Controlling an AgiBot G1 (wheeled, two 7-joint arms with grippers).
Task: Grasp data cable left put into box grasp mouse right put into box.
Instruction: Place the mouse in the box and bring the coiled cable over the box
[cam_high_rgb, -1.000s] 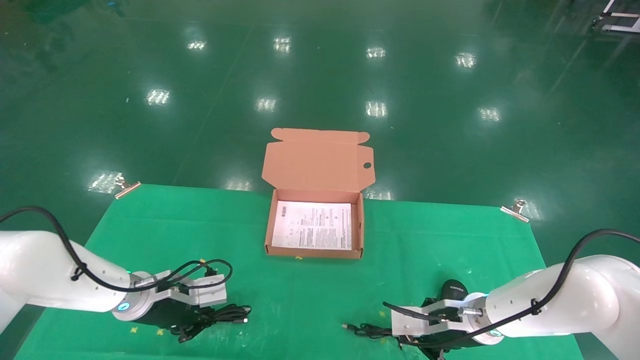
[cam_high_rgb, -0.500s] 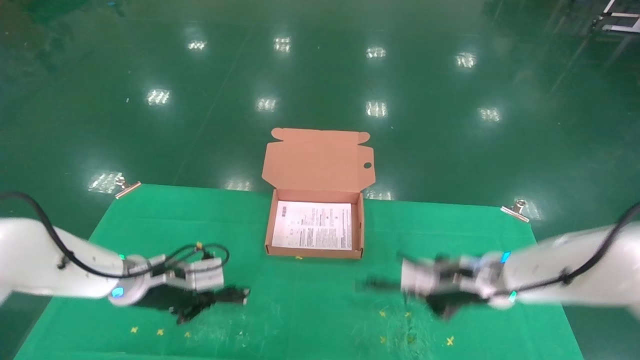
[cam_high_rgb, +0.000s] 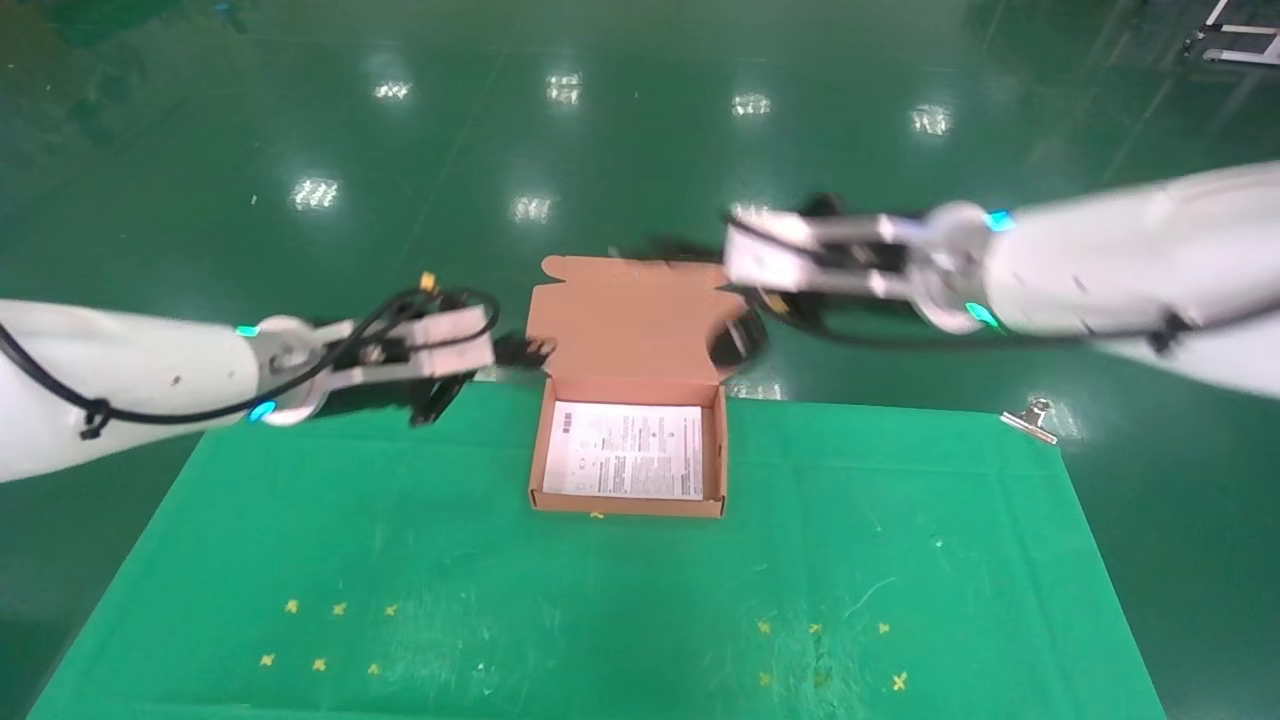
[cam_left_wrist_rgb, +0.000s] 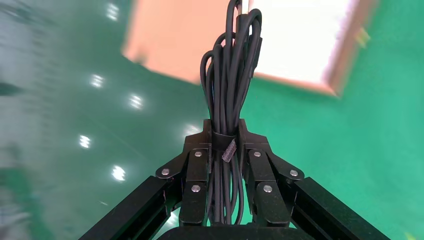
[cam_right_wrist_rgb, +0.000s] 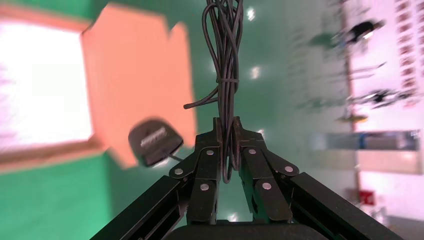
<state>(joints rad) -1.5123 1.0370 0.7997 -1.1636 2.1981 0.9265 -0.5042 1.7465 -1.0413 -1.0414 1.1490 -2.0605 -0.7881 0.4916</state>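
I should back my left gripper off while my right gripper lowers the mouse (cam_high_rgb: 737, 340) in first, because the mouse and the data cable both crowd the open box (cam_high_rgb: 630, 451).
The box (cam_high_rgb: 628, 506) stands open at the far middle of the green cloth, its lid (cam_high_rgb: 630, 320) upright and a white sheet on its bottom. My left gripper (cam_high_rgb: 480, 360) is raised just left of the lid, shut on the data cable (cam_left_wrist_rgb: 226, 90) at its tie (cam_left_wrist_rgb: 225, 139). The cable's end (cam_high_rgb: 523, 350) pokes toward the lid. My right gripper (cam_high_rgb: 760, 295) is raised at the lid's right edge, shut on the mouse's bundled cord (cam_right_wrist_rgb: 227, 85). The mouse (cam_right_wrist_rgb: 152, 142) dangles below it by the lid (cam_high_rgb: 742, 338).
The green cloth (cam_high_rgb: 600, 620) covers the table, with small yellow marks near its front edge (cam_high_rgb: 320, 662). A metal clip (cam_high_rgb: 1028, 416) holds its far right corner. Beyond the table is glossy green floor.
Both arms have lifted from the cloth's front and moved toward the box. The left carries the data cable and the right carries the mouse by its cord.
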